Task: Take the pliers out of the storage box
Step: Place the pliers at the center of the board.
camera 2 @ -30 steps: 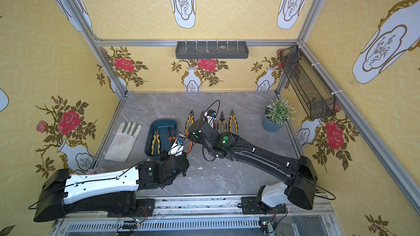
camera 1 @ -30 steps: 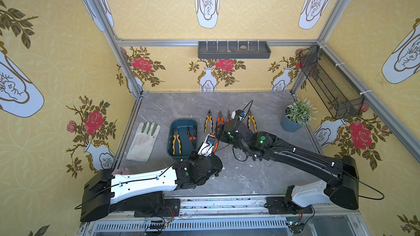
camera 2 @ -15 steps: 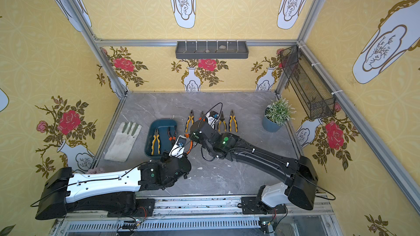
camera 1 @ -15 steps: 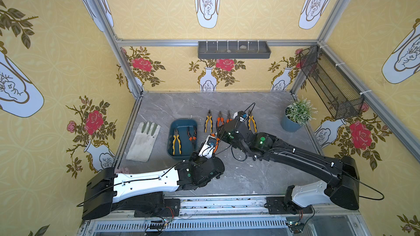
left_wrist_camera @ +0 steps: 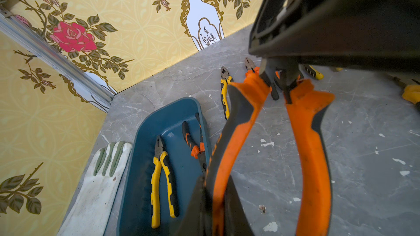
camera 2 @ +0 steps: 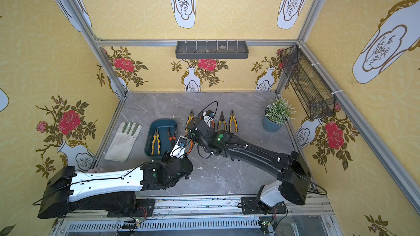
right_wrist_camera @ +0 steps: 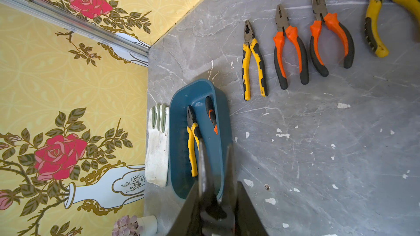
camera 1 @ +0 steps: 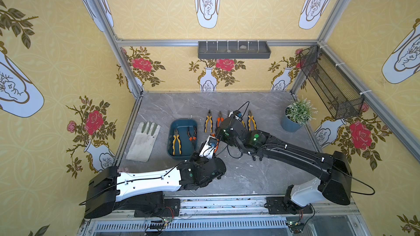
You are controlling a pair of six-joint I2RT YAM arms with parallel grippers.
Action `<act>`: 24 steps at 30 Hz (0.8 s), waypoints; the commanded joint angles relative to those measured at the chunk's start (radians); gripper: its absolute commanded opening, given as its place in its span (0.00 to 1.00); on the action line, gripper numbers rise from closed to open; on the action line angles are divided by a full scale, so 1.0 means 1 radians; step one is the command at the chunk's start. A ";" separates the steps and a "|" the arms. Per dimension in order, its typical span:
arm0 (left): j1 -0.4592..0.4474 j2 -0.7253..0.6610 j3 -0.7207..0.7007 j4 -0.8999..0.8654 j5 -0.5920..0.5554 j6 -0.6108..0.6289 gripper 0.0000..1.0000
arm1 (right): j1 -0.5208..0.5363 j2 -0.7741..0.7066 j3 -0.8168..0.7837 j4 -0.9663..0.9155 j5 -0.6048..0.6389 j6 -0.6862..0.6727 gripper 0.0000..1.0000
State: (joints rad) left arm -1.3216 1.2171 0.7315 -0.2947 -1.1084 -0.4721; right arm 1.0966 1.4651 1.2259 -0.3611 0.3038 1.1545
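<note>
Next, my left gripper opens and moves back toward the storage box (camera 1: 183, 139), because it is gripping a handle (left_wrist_camera: 235, 142) while my right gripper is holding the orange-handled pliers' head.
The storage box (camera 1: 183, 121) (camera 2: 163, 121) is a teal tub left of centre, with a yellow-handled pliers (camera 1: 176, 142) (left_wrist_camera: 162, 178) and an orange-and-black pliers (camera 1: 192, 135) (left_wrist_camera: 193, 144) lying in it. Just right of the box, an orange-handled pliers (left_wrist_camera: 311, 144) (camera 2: 191, 144) hangs above the table between both arms. My left gripper (left_wrist_camera: 214, 178) is shut on one of its handles. My right gripper (right_wrist_camera: 217, 182) is shut on its dark metal head, and its fingers (left_wrist_camera: 276, 87) show pinching at the pivot. Several more pliers (right_wrist_camera: 253, 64) lie in a row on the table (right_wrist_camera: 341, 155).
A white work glove (camera 1: 144, 141) lies left of the box. A potted plant (camera 1: 295, 119) stands at the right. A grey tray (camera 1: 234, 49) hangs on the back wall and a wire mesh basket (camera 1: 331, 87) on the right wall.
My right gripper has closed from wide open onto the head of the pliers that my left gripper holds. Both arms have barely shifted.
</note>
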 commanded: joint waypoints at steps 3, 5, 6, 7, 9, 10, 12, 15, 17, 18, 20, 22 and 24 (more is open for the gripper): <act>-0.004 -0.001 0.001 0.019 -0.020 -0.006 0.00 | 0.002 0.006 0.005 0.010 -0.038 0.017 0.23; -0.004 -0.003 -0.003 0.020 -0.019 -0.007 0.00 | 0.000 0.008 0.003 0.011 -0.049 0.022 0.21; -0.004 -0.005 -0.004 0.018 -0.019 -0.008 0.00 | -0.003 0.009 0.001 0.011 -0.057 0.025 0.17; -0.004 -0.007 -0.004 0.020 -0.018 -0.010 0.00 | -0.006 0.011 -0.002 0.016 -0.065 0.028 0.12; -0.004 -0.012 -0.003 0.016 -0.009 -0.010 0.00 | -0.016 0.009 -0.018 0.031 -0.086 0.030 0.04; -0.004 -0.017 -0.004 0.012 -0.002 -0.009 0.00 | -0.022 0.005 -0.029 0.040 -0.094 0.030 0.00; -0.004 -0.028 -0.003 0.011 0.024 0.001 0.00 | -0.034 -0.004 -0.052 0.061 -0.113 0.019 0.00; -0.004 -0.066 -0.011 0.023 0.070 0.020 0.19 | -0.052 -0.018 -0.068 0.054 -0.127 -0.010 0.00; -0.004 -0.106 -0.030 0.048 0.090 0.036 0.30 | -0.064 -0.038 -0.079 0.045 -0.119 -0.025 0.00; -0.004 -0.126 -0.043 0.054 0.096 0.041 0.34 | -0.070 -0.054 -0.089 0.039 -0.109 -0.038 0.00; -0.004 -0.168 -0.054 0.053 0.105 0.042 0.44 | -0.085 -0.079 -0.090 0.001 -0.089 -0.067 0.00; -0.005 -0.207 -0.061 0.044 0.120 0.047 0.49 | -0.116 -0.100 -0.073 -0.061 -0.086 -0.125 0.00; -0.002 -0.246 -0.056 0.010 0.136 0.045 0.54 | -0.167 -0.122 -0.048 -0.161 -0.085 -0.198 0.00</act>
State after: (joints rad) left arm -1.3266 1.0008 0.6796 -0.2718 -0.9859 -0.4400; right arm 0.9691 1.3651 1.1557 -0.3889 0.1883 1.0760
